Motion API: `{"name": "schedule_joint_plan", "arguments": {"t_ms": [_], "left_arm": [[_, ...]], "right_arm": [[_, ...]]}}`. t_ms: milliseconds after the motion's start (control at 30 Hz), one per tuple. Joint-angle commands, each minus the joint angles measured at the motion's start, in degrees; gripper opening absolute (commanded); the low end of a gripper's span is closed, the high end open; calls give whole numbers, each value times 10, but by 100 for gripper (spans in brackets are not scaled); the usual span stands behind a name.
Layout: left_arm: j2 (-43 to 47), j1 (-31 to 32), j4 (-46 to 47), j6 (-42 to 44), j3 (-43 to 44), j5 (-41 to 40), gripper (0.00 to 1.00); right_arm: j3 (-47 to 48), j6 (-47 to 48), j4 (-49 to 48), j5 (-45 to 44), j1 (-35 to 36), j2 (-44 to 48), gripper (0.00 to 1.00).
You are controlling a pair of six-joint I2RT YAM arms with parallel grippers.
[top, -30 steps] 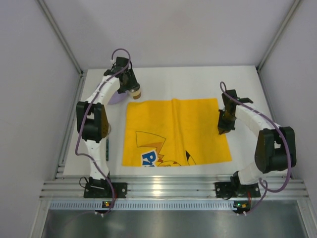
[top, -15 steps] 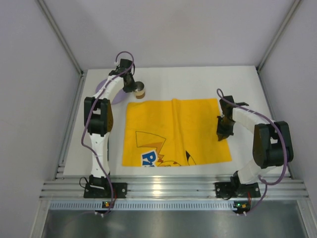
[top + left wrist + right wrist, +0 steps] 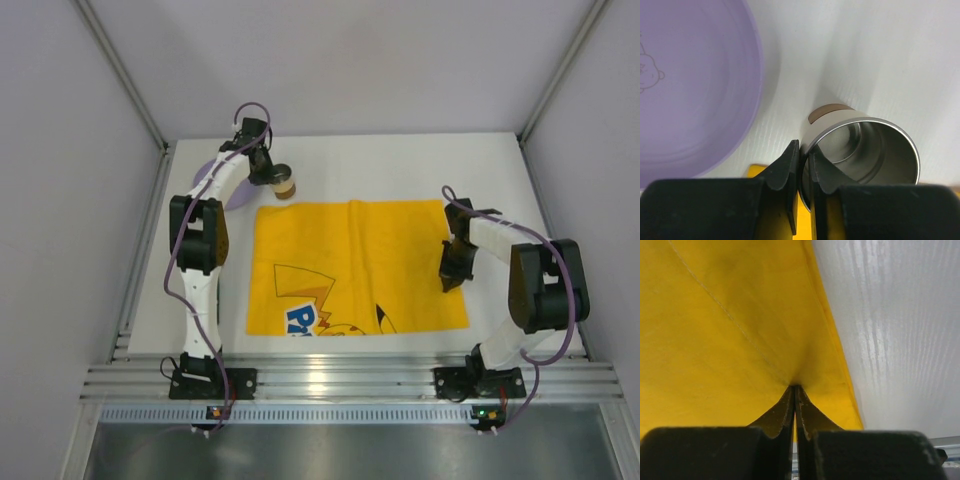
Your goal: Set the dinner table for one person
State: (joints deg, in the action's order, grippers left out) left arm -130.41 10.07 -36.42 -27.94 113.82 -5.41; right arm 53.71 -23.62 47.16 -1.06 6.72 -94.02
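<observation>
My right gripper is across the cloth from the cup (image 3: 285, 184), by the cloth's edge on my right gripper's side (image 3: 432, 209), so next my left gripper passes the cup to my right gripper.
A steel cup (image 3: 286, 187) with a brown band at its base sits at the back left of the white dinner table (image 3: 400, 160), just beyond the far left corner of the yellow cartoon-print cloth (image 3: 350, 265). My left gripper (image 3: 803, 150) is shut on the cup (image 3: 865, 150), one finger inside the rim and one outside. Beside it lies a purple plate (image 3: 690, 85). My right gripper (image 3: 794, 387) is shut on the right edge of the cloth (image 3: 715, 330), which puckers at the fingertips. Seen from above, that gripper (image 3: 452, 276) sits low at the cloth's right side.
The purple plate (image 3: 210, 182) lies at the table's back left, partly under the left arm. Grey walls enclose the table on three sides, and an aluminium rail (image 3: 340, 380) runs along the near edge. Bare white table (image 3: 900, 330) lies right of the cloth.
The left gripper has closed on the cup's rim after the left arm reached toward the back. The right gripper has shifted slightly toward the near edge along the cloth's right edge.
</observation>
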Motion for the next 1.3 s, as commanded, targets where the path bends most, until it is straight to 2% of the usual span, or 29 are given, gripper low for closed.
{"name": "schedule_joint_plan", "arguments": {"t_ms": [0,233,367,400,467,500,600,633,700,867,1000,1133,1267], "left_arm": [[24,-4,21,3,24,7,0],[33,-5,21,8,25,15,0],[39,-5,24,11,23,27,0],[40,-5,25,12,23,30,0],[46,-5,29,14,23,36,0],[47,-5,26,13,31,41,0],[56,-3,17,7,50,72,0],[60,-2,16,6,54,80,0],[76,5,15,8,54,94,0],[97,38,-12,49,54,161,0],[131,79,-23,67,29,191,0],[154,119,-35,56,17,200,0],[167,171,-40,48,14,204,0]], "right_arm": [[-28,-20,16,-75,-10,-19,0],[-14,-49,62,-112,-10,-5,0],[-5,-46,56,-99,-7,14,3],[1,-45,55,-98,-6,26,19],[22,-40,53,-88,0,40,34],[31,-38,55,-79,2,52,55],[92,-40,87,-55,15,64,78],[134,-41,95,-55,21,65,81],[178,-40,110,-51,39,62,84],[341,-28,113,62,76,24,84],[474,-46,115,142,109,-53,83],[580,-61,117,173,141,-118,82],[642,-75,122,181,166,-164,82]]}}
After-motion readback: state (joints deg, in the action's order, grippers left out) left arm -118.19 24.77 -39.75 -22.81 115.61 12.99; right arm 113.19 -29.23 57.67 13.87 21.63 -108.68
